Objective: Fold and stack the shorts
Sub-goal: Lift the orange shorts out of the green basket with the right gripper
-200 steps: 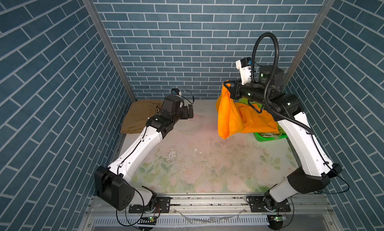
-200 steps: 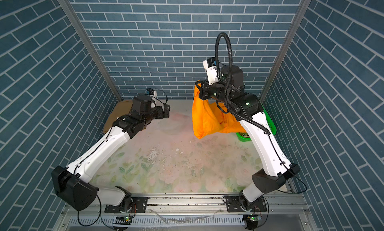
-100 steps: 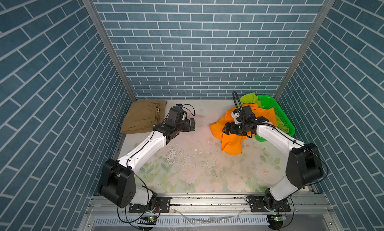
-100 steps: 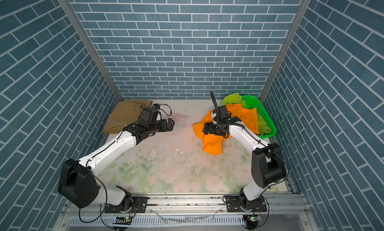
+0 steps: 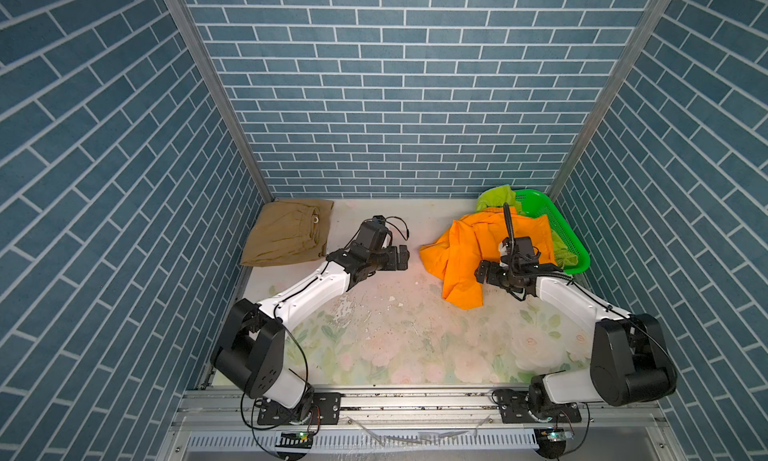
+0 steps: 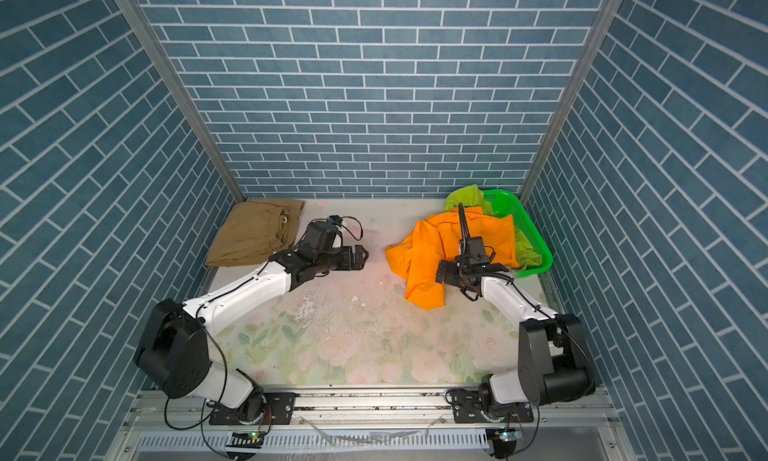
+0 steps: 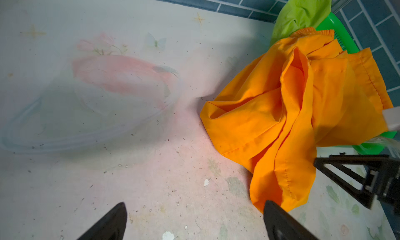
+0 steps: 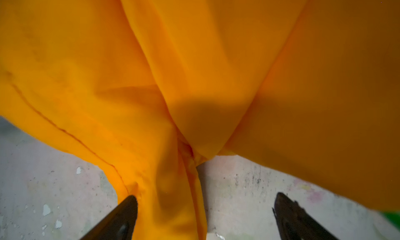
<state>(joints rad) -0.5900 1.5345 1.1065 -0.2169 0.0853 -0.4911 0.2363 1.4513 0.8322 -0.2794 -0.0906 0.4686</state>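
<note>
I should pull the orange shorts clear to the open middle of the mat (image 5: pixel 380 295) before folding, because they lie crumpled with their far edge over the basket rim (image 5: pixel 549 224).
The orange shorts (image 5: pixel 457 247) (image 6: pixel 419 251) lie crumpled on the right of the table, their far edge draped over the basket rim. My right gripper (image 5: pixel 478 272) (image 6: pixel 439 272) hovers low at their near edge, open. In the right wrist view (image 8: pixel 205 196) a fold of orange cloth (image 8: pixel 194 66) runs loose between its spread fingers. My left gripper (image 5: pixel 406 257) (image 7: pixel 194 204) stands open and empty at mid-table, just left of the orange shorts (image 7: pixel 281 111). The tan shorts (image 5: pixel 286 234) (image 6: pixel 253 234) lie folded in the far left corner. The lime green shorts (image 5: pixel 496 195) (image 7: pixel 303 11) spill out of the basket.
A green perforated basket (image 5: pixel 569 238) (image 6: pixel 536 238) stands in the far right corner against the brick wall. The table mat (image 5: pixel 395 334) has a faded flower print with flaked paint. Brick walls close in the left, right and back.
My right arm came down from high up with the orange shorts hanging from it, laid them on the table and opened. My left gripper shifted slightly right and nearer.
</note>
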